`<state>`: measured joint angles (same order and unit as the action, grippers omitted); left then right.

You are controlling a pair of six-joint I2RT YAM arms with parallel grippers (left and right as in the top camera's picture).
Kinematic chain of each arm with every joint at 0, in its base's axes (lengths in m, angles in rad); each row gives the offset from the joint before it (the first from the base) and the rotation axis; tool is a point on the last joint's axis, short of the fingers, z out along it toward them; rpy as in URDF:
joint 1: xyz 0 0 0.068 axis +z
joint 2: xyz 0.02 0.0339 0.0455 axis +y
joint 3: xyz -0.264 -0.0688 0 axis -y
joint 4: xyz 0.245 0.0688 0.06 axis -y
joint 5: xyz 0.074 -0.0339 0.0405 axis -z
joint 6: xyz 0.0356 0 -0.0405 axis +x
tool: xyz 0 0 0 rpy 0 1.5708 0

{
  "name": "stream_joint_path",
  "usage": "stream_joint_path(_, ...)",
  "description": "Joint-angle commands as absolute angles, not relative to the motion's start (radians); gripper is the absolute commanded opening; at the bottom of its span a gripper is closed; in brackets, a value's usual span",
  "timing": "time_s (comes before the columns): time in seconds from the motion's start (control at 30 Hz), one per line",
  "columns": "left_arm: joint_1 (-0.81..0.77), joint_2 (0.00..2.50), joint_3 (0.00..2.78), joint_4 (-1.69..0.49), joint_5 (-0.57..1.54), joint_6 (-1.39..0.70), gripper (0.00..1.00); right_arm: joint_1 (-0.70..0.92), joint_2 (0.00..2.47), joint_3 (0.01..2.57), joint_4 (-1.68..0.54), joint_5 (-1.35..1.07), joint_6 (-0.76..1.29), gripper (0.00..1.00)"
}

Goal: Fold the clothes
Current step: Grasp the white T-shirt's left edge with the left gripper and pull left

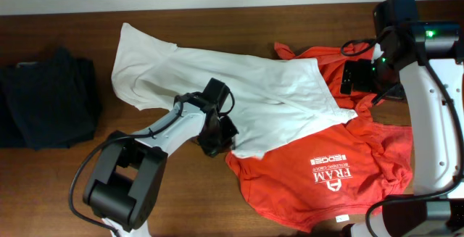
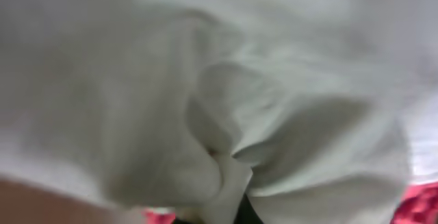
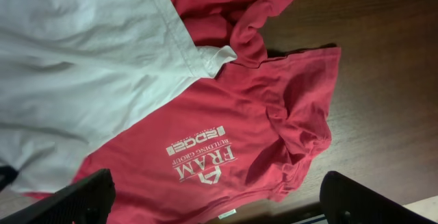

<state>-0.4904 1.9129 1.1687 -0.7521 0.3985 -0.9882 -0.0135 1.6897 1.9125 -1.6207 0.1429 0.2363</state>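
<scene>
My left gripper is to pull the white shirt's near edge (image 1: pixel 254 153) toward the dark clothes (image 1: pixel 51 101) and spread the white shirt out before folding, because that edge overlaps the red shirt.
A white shirt (image 1: pixel 239 85) lies spread across the middle of the table, overlapping a red shirt (image 1: pixel 326 179) with white "FRAM" print at the right. My left gripper (image 1: pixel 216 130) is at the white shirt's near edge. In the left wrist view the white cloth (image 2: pixel 274 80) fills the frame, puckered toward the jaws (image 2: pixel 226 210), which look shut on it. My right gripper (image 1: pixel 359 77) hangs open and empty above the shirts. Its view shows both fingers wide apart (image 3: pixel 219 203) over the red shirt (image 3: pixel 253 114) and the white shirt (image 3: pixel 82 66).
A pile of dark clothes (image 1: pixel 47 106) lies at the table's left end. Bare brown tabletop (image 1: pixel 181 193) shows at the front left and along the back edge. A pale wall runs behind the table.
</scene>
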Motion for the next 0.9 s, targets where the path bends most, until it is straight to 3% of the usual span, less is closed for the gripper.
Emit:
stream_joint_path(0.0, -0.372, 1.82, 1.165, -0.925, 0.217, -0.78, 0.0, -0.022, 1.695, 1.84, -1.612, 0.168, 0.24, 0.99)
stream_joint_path(0.07, -0.25, 1.737, 1.166, -1.036, 0.057, -0.7, 0.0, -0.022, 1.695, 1.744, -1.576, 0.147, 0.239, 0.99)
stream_joint_path(0.1, -0.206, 1.708, 1.166, -1.058, 0.027, -0.67, 0.0, -0.022, 1.695, 1.7, -1.552, 0.113, 0.219, 0.91)
stream_joint_path(0.13, -0.153, 1.676, 1.166, -1.075, 0.014, -0.632, 0.0, -0.022, 1.695, 1.653, -1.52, 0.062, 0.193, 0.78)
stream_joint_path(0.17, -0.079, 1.635, 1.166, -1.087, 0.014, -0.59, 0.04, -0.022, 1.695, 1.595, -1.473, 0.014, 0.188, 0.54)
stream_joint_path(0.3, 0.035, 1.594, 1.166, -1.109, 0.022, -0.569, 0.06, -0.022, 1.695, 1.413, -1.281, -0.086, 0.187, 0.08)
stream_joint_path(0.33, 0.036, 1.595, 1.166, -1.117, 0.022, -0.566, 0.07, -0.021, 1.695, 1.352, -1.211, -0.105, 0.187, 0.04)
stream_joint_path(0.57, 0.013, 1.595, 1.165, -1.145, 0.022, -0.566, 0.08, -0.02, 1.695, 1.045, -0.783, -0.396, 0.101, 0.08)
stream_joint_path(0.67, 0.013, 1.595, 1.164, -1.146, 0.022, -0.566, 0.11, -0.02, 1.695, 0.979, -0.655, -0.397, 0.101, 0.15)
stream_joint_path(0.87, 0.013, 1.595, 1.163, -1.146, 0.021, -0.566, 0.13, -0.001, 1.777, 0.928, -0.527, -0.319, 0.079, 0.18)
